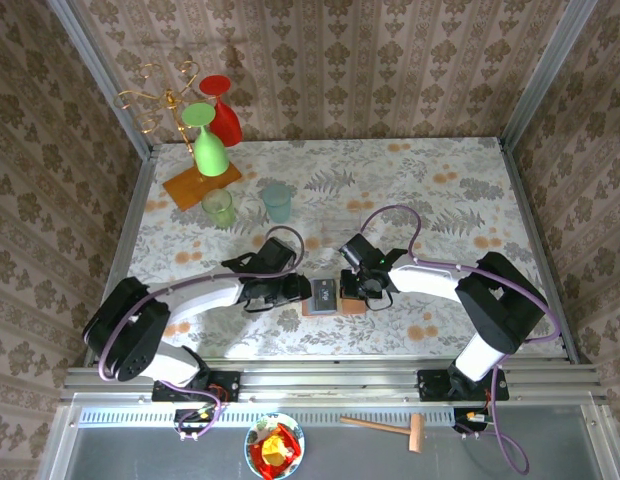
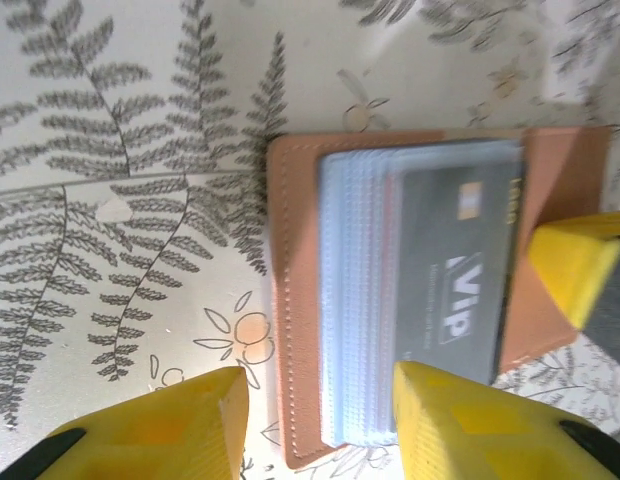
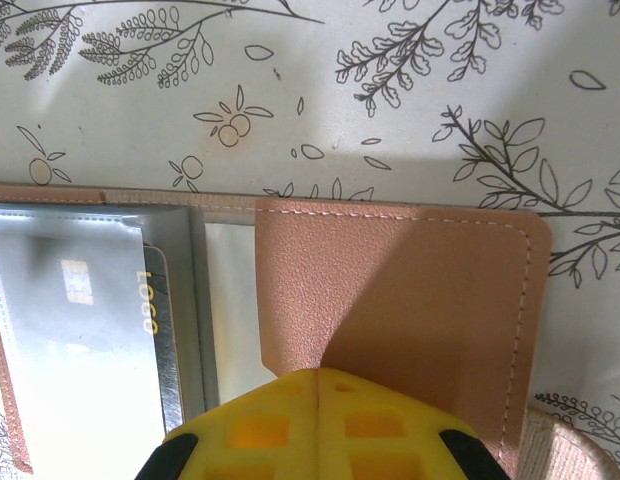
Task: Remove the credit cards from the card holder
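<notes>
Only the credit card's narrow edge (image 3: 162, 325) clears the card holder's pocket, so my left gripper should press the pocket (image 3: 75, 330) while my right gripper leaves the card holder's flap for that edge.
The salmon-tan card holder (image 1: 342, 306) lies open on the table between my two grippers. Its grey-blue pockets (image 2: 355, 290) hold a dark grey credit card (image 2: 455, 255) printed "VIP", partly tucked in. My left gripper (image 2: 315, 425) is open, one finger over the table beside the holder's edge (image 2: 295, 300), the other over the pocket stack. My right gripper (image 3: 320, 378) is shut, its joined tips resting on the holder's right flap (image 3: 410, 290). The same card (image 3: 75, 300) shows at the left of the right wrist view. The right gripper's yellow tip (image 2: 580, 265) also shows at the holder's far side.
At the back left stands a glass rack with an orange base (image 1: 195, 190), a green glass (image 1: 209, 148) and a red glass (image 1: 224, 118). Two small tumblers (image 1: 219, 207) (image 1: 277, 202) sit in front of it. Below the table edge lie a bowl (image 1: 274, 447) and a wooden mallet (image 1: 390, 427).
</notes>
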Controlling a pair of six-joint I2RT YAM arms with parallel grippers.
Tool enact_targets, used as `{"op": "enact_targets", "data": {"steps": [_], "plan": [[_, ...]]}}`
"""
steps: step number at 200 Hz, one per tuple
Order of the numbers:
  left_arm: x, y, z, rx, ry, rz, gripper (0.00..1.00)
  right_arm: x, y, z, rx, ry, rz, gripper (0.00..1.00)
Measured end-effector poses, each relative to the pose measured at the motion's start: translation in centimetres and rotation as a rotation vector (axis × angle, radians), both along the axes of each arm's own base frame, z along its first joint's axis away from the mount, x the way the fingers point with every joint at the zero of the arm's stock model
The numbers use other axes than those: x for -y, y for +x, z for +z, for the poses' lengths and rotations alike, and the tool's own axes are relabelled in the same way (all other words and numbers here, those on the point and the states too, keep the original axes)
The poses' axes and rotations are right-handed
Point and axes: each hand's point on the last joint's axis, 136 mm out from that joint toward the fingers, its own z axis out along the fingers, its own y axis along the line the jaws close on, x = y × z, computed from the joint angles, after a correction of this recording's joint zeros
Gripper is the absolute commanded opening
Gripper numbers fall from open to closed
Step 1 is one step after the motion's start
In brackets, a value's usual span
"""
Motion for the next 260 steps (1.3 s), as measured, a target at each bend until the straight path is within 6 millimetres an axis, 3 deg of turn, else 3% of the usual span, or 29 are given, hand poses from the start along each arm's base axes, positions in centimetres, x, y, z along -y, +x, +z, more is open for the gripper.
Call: {"op": "enact_targets", "data": {"steps": [49, 82, 166, 228, 260], "plan": [[0.9, 0.8, 1.3, 0.034, -0.054, -0.007, 0.43, 0.7, -0.6, 0.3, -0.025, -0.031, -0.003, 0.0], [2.1, 1.5, 2.4, 0.074, -0.115, -0.018, 0.41, 1.1, -0.9, 1.6, -0.019, -0.032, -0.006, 0.03], [4.0, 2.1, 3.3, 0.106, -0.184, -0.078, 0.41, 0.0, -0.1, 3.4, -0.011, 0.087, -0.032, 0.06], [5.0, 2.4, 3.0, 0.117, -0.194, -0.08, 0.41, 0.1, 0.5, 0.6, -0.061, 0.089, -0.045, 0.04], [5.3, 2.9, 3.4, 0.135, -0.206, -0.047, 0.41, -0.2, 0.8, 0.1, -0.052, 0.089, -0.03, 0.03]]}}
